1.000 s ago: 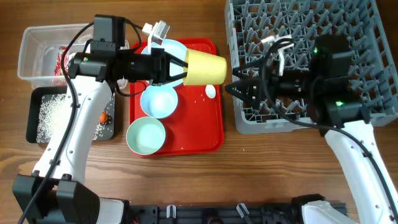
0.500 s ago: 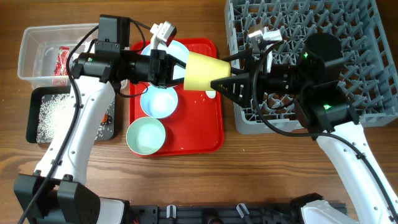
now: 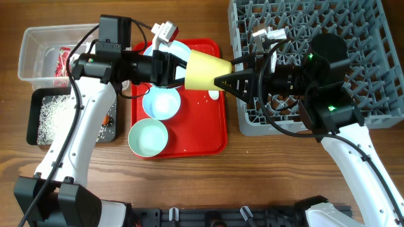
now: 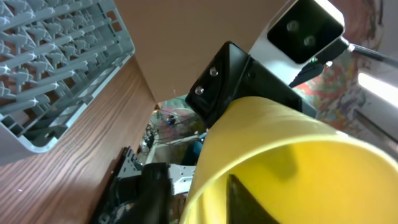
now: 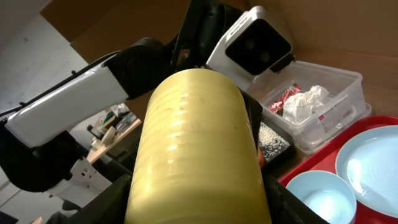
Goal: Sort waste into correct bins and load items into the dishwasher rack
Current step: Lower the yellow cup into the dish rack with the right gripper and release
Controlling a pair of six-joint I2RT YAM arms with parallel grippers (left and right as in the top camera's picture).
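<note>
My right gripper should take the cup by its base (image 3: 225, 70) and load it into the dishwasher rack, because my left gripper is holding the yellow cup's rim (image 3: 189, 70) across from the rack.
The yellow cup (image 3: 205, 70) hangs on its side in the air over the red tray (image 3: 202, 139), between my two grippers. My left gripper (image 3: 180, 68) is opening at its rim, one finger inside the cup (image 4: 298, 155). My right gripper (image 3: 222, 79) has a finger against each side of the cup's base (image 5: 196, 149). The pale blue plate (image 3: 180, 49) and two bowls (image 3: 161, 103) (image 3: 148, 137) lie on the tray. The white spoon (image 3: 213, 94) lies beside them. The grey dishwasher rack (image 3: 353, 31) is at the right.
The clear bin (image 3: 38, 44) at the far left holds the red wrapper (image 3: 61, 60) and white tissue (image 5: 311, 99). The black bin (image 3: 44, 120) below it holds rice (image 3: 50, 116) and the carrot (image 3: 104, 118).
My right gripper moved left from the rack edge onto the cup's base. The cup shifted slightly left with the left gripper. In the last half second almost nothing moved.
</note>
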